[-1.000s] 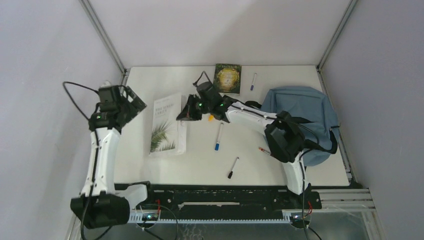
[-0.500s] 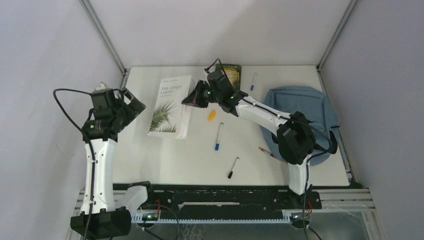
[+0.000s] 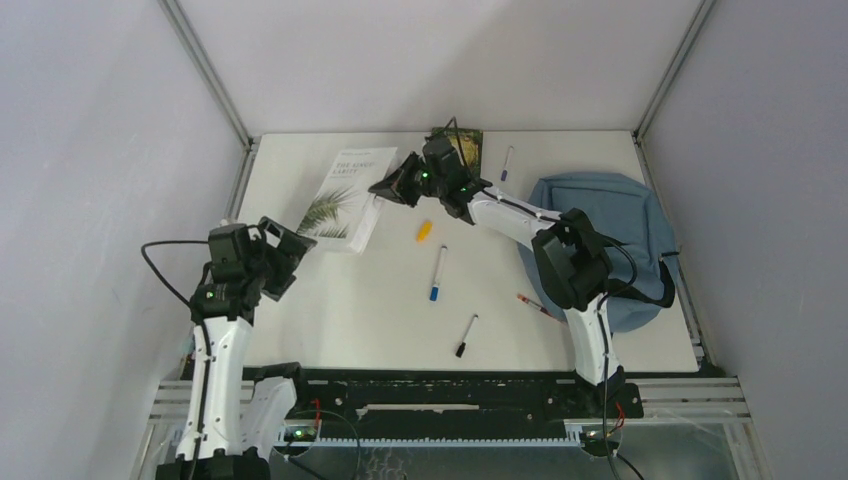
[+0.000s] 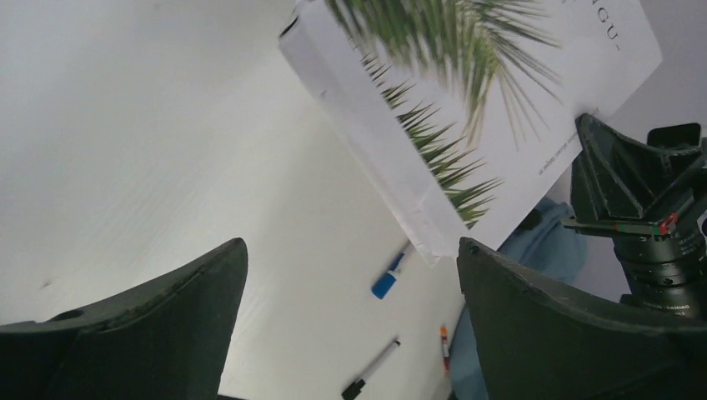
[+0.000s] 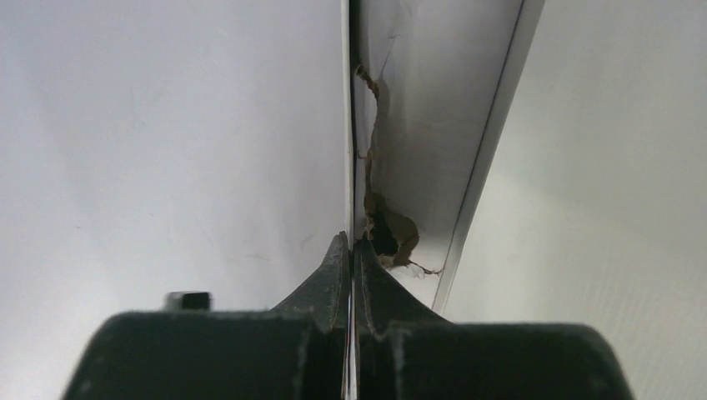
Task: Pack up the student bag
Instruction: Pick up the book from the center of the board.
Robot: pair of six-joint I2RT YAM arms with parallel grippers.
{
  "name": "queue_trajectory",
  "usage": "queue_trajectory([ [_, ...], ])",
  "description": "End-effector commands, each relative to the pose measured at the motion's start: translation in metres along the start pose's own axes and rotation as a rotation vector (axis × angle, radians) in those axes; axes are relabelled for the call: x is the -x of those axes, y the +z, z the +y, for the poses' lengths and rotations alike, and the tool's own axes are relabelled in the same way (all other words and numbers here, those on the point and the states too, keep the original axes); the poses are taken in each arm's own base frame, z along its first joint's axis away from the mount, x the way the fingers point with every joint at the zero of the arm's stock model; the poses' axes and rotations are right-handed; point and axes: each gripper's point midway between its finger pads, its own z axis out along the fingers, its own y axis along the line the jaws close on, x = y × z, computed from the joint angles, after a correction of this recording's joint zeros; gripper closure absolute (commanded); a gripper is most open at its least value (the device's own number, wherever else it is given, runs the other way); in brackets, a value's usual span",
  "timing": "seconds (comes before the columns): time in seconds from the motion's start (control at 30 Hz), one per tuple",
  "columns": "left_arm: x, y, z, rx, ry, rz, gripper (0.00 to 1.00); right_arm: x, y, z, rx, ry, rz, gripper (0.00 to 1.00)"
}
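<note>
My right gripper is pinching the white book's thin cover edge point(image 5: 348, 167). My left gripper should take hold of the book's palm-leaf end point(image 3: 318, 213) before my right gripper opens the bag.
The blue-grey student bag point(image 3: 610, 225) lies at the table's right side. A white book with a palm-leaf cover point(image 3: 345, 195) is tilted up at the far left of the middle. My right gripper point(image 3: 388, 188) is shut on its right edge. In the right wrist view the fingers point(image 5: 350, 254) pinch a thin white sheet seen edge-on point(image 5: 347, 100). My left gripper point(image 3: 290, 250) is open and empty, near the left of the book. In the left wrist view point(image 4: 350, 250) the raised book point(image 4: 467, 108) and the bag point(image 4: 542, 242) show beyond its fingers.
A dark green book point(image 3: 464, 146) and a blue pen point(image 3: 507, 162) lie at the far edge. An orange piece point(image 3: 424, 231), a blue-capped marker point(image 3: 437, 272), a black marker point(image 3: 466, 335) and a red pen point(image 3: 530, 303) lie mid-table. Walls stand on three sides.
My right gripper has carried the white book away from me toward the far edge, tilting it up. My left arm has drawn back toward the near side and a little to the right.
</note>
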Motion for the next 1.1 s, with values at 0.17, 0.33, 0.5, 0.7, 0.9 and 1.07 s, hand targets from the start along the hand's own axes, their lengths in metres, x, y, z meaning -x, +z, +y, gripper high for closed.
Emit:
queue_trajectory([
  [0.17,-0.013,0.031,-0.041,-0.3,-0.16,0.06,0.0,0.025,-0.026,0.086,0.314,0.124,0.014,1.0],
  [0.33,-0.021,0.035,-0.056,-0.425,-0.185,0.109,0.0,0.023,-0.029,0.083,0.317,0.148,0.026,1.0],
  [0.5,-0.025,0.025,-0.067,-0.512,-0.134,0.129,0.0,0.024,-0.031,0.079,0.323,0.178,0.029,1.0],
  [0.7,-0.018,-0.004,-0.086,-0.582,-0.017,0.098,0.0,0.033,-0.029,0.071,0.305,0.194,0.005,1.0],
  [0.9,-0.007,-0.021,-0.1,-0.6,0.034,0.062,0.0,0.036,-0.028,0.065,0.301,0.208,0.005,1.0],
  [1.07,0.0,-0.019,-0.097,-0.568,0.044,0.028,0.0,0.033,-0.029,0.063,0.307,0.225,0.019,1.0],
])
